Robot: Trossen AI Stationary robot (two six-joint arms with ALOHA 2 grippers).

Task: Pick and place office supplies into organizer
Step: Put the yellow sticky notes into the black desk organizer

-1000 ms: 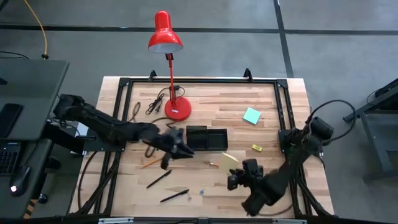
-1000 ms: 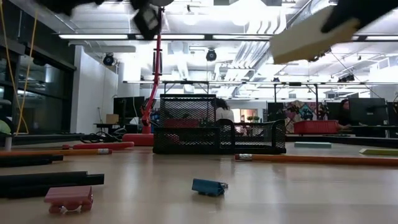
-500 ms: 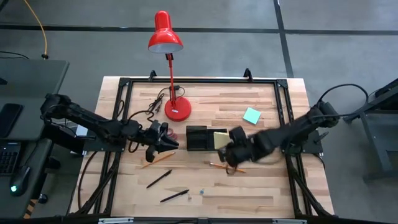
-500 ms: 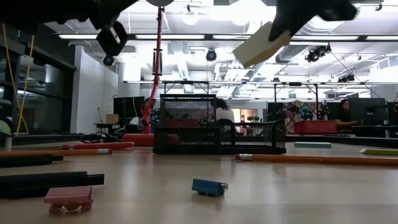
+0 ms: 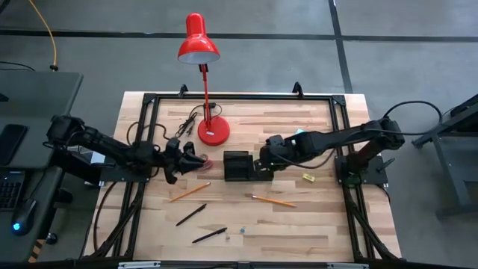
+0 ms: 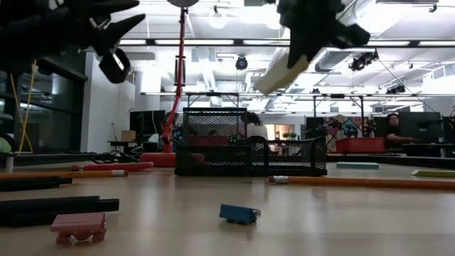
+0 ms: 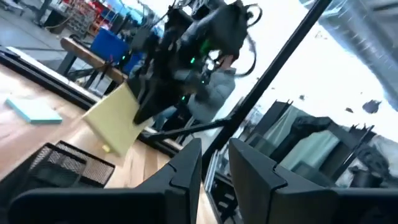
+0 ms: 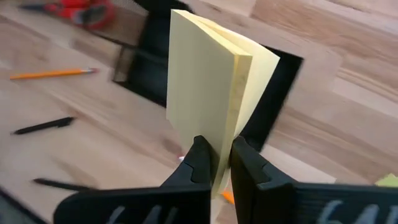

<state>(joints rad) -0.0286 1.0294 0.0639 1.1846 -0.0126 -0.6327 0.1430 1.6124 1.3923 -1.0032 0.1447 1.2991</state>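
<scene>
The yellow pad's loose end is over the organizer's low, open section [image 6: 293, 155]. My right gripper should keep going down and let go once the pad is inside the section's sides.
My right gripper [image 5: 267, 155] is shut on the yellow sticky-note pad [image 8: 211, 87] and hovers over the black organizer's [image 5: 237, 166] right compartment. In the low view the pad [image 6: 281, 71] hangs tilted above the tray [image 6: 249, 153]. My left gripper [image 5: 194, 159] is open by a narrow gap, holds nothing and floats just left of the red-handled scissors [image 5: 204, 164], which lie flat beside the organizer. Two orange pencils [image 5: 189, 192] [image 5: 272, 200], two black pens [image 5: 191, 215] [image 5: 209, 236], the teal pad [image 5: 302, 139] and the tiny yellow block [image 5: 308, 178] lie on the table. My right gripper pinches the yellow pad between its two fingers, one on each flat face, near one edge [image 8: 216, 132]. The fingers come slanting down from the table's right. The pad is lifted clear above the organizer and tilted, and its sheets fan apart a little at the free end.
The red lamp's base [image 5: 213, 131] and a black cord [image 5: 187, 123] sit on the far side of the organizer. A small blue piece [image 6: 238, 213] and a pink piece [image 6: 78, 226] lie near the table's near edge. A dark frame rail [image 5: 340, 131] runs along the table's sides.
My right gripper has carried the yellow pad from the near right part of the table toward the far left, ending over the organizer, and the pad has tipped more steeply. My left gripper has drawn back from near the organizer's front toward the left and far side.
</scene>
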